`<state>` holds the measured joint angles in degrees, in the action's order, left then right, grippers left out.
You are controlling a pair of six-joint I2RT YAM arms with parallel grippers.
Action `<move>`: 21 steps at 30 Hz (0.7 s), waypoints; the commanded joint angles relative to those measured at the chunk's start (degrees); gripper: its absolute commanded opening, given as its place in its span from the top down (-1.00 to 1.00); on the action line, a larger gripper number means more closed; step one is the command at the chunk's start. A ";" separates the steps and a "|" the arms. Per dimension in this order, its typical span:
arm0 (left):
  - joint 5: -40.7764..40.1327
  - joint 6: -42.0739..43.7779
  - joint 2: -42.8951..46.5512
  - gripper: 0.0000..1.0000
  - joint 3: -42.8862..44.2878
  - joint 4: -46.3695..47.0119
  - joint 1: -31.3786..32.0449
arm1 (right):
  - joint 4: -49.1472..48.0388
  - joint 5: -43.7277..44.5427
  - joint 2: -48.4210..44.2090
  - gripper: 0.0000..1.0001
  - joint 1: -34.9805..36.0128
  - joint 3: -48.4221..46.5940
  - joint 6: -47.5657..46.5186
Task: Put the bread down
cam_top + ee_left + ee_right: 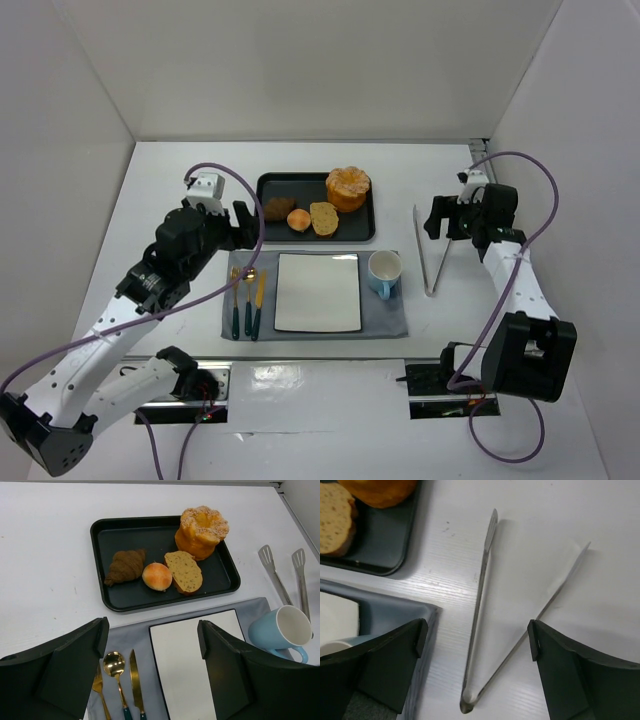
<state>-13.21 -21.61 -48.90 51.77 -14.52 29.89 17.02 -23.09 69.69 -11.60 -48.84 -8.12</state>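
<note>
The metal tongs (542, 605) lie at a slant across the open fingers of the robot's right gripper, so the right gripper should turn in line with them and straddle both arms (476, 630) before it squeezes and lifts the tongs.
The bread (348, 188) is a big puffy golden loaf with a pale cracked top. It stands in the far right corner of the black tray (275, 185). In the left wrist view the bread (201, 531) shows whole; in the right wrist view only its edge (382, 491) shows. My left gripper (241, 224) is open and empty, above the placemat's far left corner, well short of the bread (152, 640). My right gripper (448, 218) is open and empty, hovering above the metal tongs (480, 605).
The tray also holds a dark croissant (125, 566), a small orange bun (157, 576) and a tan bread slice (184, 571). On the grey placemat (385, 322) lie a white rectangular plate (318, 291), gold cutlery (247, 295) and a blue cup (385, 270). The tongs (432, 255) lie right of the mat.
</note>
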 commanded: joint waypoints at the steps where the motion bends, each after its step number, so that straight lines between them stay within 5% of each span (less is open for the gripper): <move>1: 0.73 -1.95 1.88 -0.80 3.07 0.46 0.17 | 1.62 4.71 1.67 -0.91 0.35 -2.93 -3.21; 9: 1.35 -1.95 3.03 -0.80 2.55 0.99 0.17 | 1.10 14.91 13.09 -0.91 6.05 -3.46 -0.32; 21: 3.02 -1.43 4.26 -0.80 2.55 0.99 0.17 | -0.58 17.20 8.36 -0.91 6.67 -1.79 2.75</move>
<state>-11.31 -22.83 -45.50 51.88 -15.38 29.89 18.57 -7.20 81.34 -5.02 -50.15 -6.87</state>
